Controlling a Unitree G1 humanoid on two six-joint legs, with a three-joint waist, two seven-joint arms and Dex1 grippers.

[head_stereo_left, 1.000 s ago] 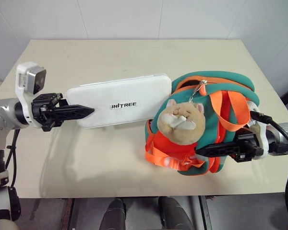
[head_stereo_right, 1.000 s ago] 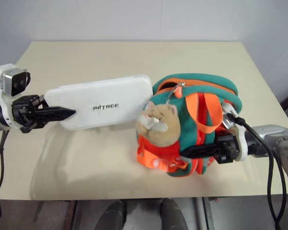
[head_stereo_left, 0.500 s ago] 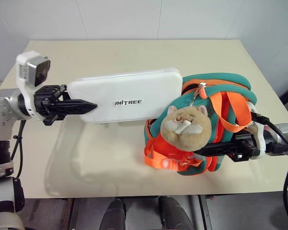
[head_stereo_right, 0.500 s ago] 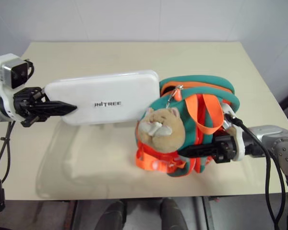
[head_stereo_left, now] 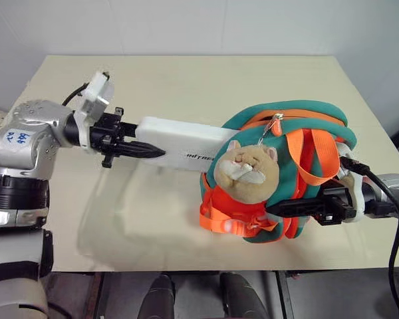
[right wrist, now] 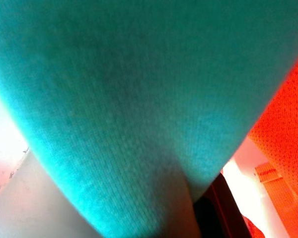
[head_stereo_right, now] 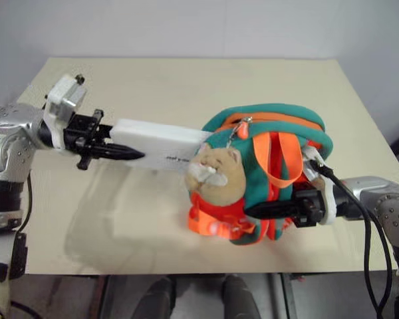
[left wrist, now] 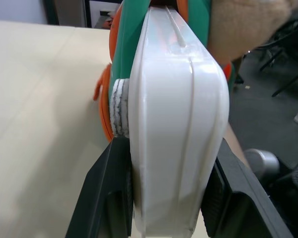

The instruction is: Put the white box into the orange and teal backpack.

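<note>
The white box's far end (head_stereo_left: 219, 141) fits on edge into the backpack's opening (head_stereo_left: 235, 127). I should keep pushing with my left gripper until the white box's near end is inside.
The white box (head_stereo_left: 183, 143) is held off the table, turned on its long edge, with my left gripper (head_stereo_left: 153, 145) shut on its near end. Its far end sits in the mouth of the orange and teal backpack (head_stereo_left: 299, 126), behind the tan plush hamster (head_stereo_left: 246, 169). The left wrist view looks along the box (left wrist: 174, 124), which is clamped between the black fingers (left wrist: 107, 198), and its far end runs between teal trim (left wrist: 126, 49). My right gripper (head_stereo_left: 274, 211) is shut on the backpack's right side, and teal fabric (right wrist: 114, 99) lies across the right wrist view.
The backpack stands near the front right of a beige table (head_stereo_left: 186, 80), close to the front edge. Orange webbing straps (head_stereo_left: 229, 222) hang at its front. A white wall lies behind the table.
My left arm has swung right, rolling the box from flat onto its edge and pushing its far end into the backpack's mouth. The right gripper has stayed where it was.
</note>
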